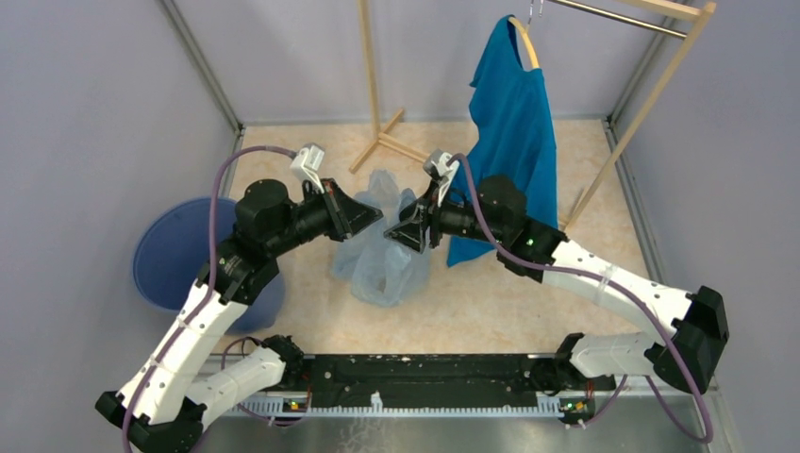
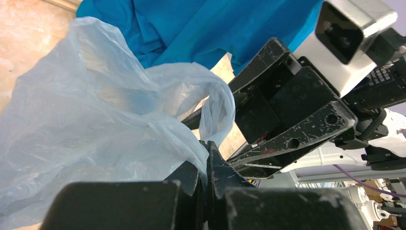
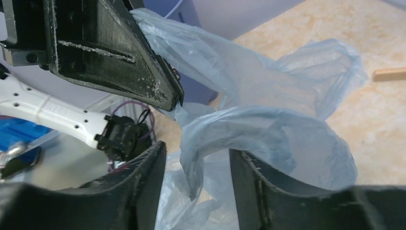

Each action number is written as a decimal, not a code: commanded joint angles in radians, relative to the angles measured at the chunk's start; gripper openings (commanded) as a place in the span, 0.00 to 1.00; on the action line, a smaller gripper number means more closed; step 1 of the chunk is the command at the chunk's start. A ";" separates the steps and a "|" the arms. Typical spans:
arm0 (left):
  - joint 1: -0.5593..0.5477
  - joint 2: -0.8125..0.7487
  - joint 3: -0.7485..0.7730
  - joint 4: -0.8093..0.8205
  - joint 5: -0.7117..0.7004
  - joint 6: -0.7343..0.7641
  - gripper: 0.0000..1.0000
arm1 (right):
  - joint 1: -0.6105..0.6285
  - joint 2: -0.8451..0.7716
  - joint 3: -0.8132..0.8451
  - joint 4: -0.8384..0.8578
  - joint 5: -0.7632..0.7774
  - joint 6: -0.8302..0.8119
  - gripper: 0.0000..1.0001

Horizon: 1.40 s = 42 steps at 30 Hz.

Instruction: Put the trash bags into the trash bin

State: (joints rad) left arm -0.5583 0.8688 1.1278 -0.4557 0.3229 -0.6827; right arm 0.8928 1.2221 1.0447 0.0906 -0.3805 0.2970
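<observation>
My right gripper should pinch the bag's loose fold (image 3: 192, 163) so that my left gripper can pull the trash bin (image 1: 172, 253) closer, because the bin is far from the trash bag.
The pale blue-grey trash bag (image 1: 382, 264) hangs crumpled over the floor between my two grippers. My left gripper (image 1: 375, 215) is shut on a fold of its film, seen pinched between the jaws in the left wrist view (image 2: 208, 149). My right gripper (image 1: 404, 232) faces it from the right, open, with a loose twisted fold of the bag (image 3: 210, 143) lying between its fingers (image 3: 148, 177) without being pinched. The round blue trash bin (image 1: 175, 247) stands at the far left, behind my left arm, apart from the bag.
A bright blue T-shirt (image 1: 514, 123) hangs on a hanger from a wooden rack (image 1: 651, 94) just behind my right gripper, and it fills the top of the left wrist view (image 2: 201, 24). The rack's foot (image 1: 382, 137) lies on the floor behind the bag. Grey walls close in both sides.
</observation>
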 commanded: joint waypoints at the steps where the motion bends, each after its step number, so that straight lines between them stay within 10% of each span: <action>1: -0.002 0.014 0.040 -0.003 0.026 -0.018 0.00 | 0.026 -0.011 0.010 0.086 0.089 -0.047 0.57; 12: -0.002 0.037 0.120 -0.060 0.002 -0.004 0.02 | 0.220 0.087 0.058 0.080 0.678 -0.166 0.64; 15: -0.003 0.032 0.135 -0.070 -0.002 0.007 0.25 | 0.227 0.092 0.018 0.158 0.749 -0.171 0.47; 18: -0.002 0.024 0.161 -0.121 -0.046 0.047 0.56 | 0.227 0.091 -0.004 0.191 0.801 -0.172 0.01; 24: -0.003 0.004 0.279 -0.468 -0.402 0.183 0.90 | 0.226 -0.028 -0.088 0.166 0.838 -0.173 0.00; 32: -0.002 -0.015 0.358 -0.847 -1.052 0.152 0.98 | 0.225 -0.299 -0.232 0.027 0.823 -0.133 0.00; 42: -0.002 0.084 0.207 -0.954 -1.103 -0.056 0.94 | 0.226 -0.452 -0.240 -0.087 0.803 -0.123 0.00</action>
State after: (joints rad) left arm -0.5587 0.9150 1.3880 -1.3579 -0.7158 -0.6582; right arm 1.1164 0.7940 0.8047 0.0399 0.4259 0.1600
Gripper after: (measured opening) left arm 0.974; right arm 0.005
